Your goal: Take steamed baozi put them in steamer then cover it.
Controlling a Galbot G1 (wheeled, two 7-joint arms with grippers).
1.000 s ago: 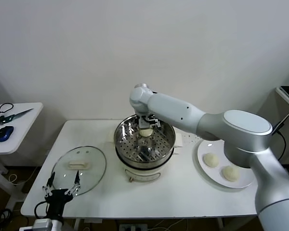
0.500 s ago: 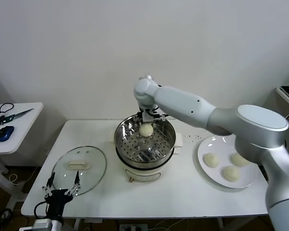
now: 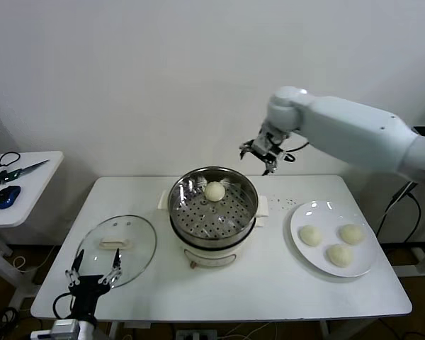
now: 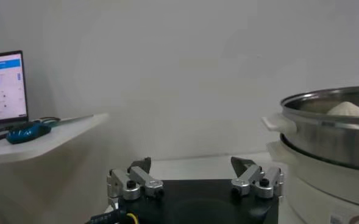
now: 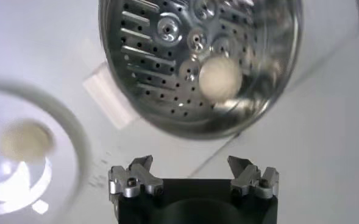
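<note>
The baozi point(image 3: 310, 235) nearest the steamer sits apart from its neighbours on the plate point(image 3: 333, 239). I keep moving my open right gripper toward that baozi until the fingers are on both sides of it.
One baozi point(image 3: 214, 190) lies at the back of the steel steamer point(image 3: 213, 224), also seen as baozi point(image 5: 220, 77) inside the steamer point(image 5: 167, 91). Three more baozi point(image 3: 311, 236) rest on the white plate point(image 3: 301, 255) to the right. The glass cover point(image 3: 116, 249) lies flat on the table at the left. My right gripper point(image 3: 265, 157) hangs open and empty in the air above the table, between steamer and plate, right gripper point(image 5: 190, 163). My left gripper point(image 3: 95, 273) is parked open at the front left edge, left gripper point(image 4: 191, 164).
A side table point(image 3: 30, 185) at the left carries scissors point(image 3: 14, 170) and a blue mouse point(image 3: 6, 196). A wall runs close behind the white table point(image 3: 219, 290). Bare tabletop lies in front of the steamer.
My right gripper let go of a baozi in the steamer, then rose and swung right, away from the steamer toward the plate. The left arm stayed still.
</note>
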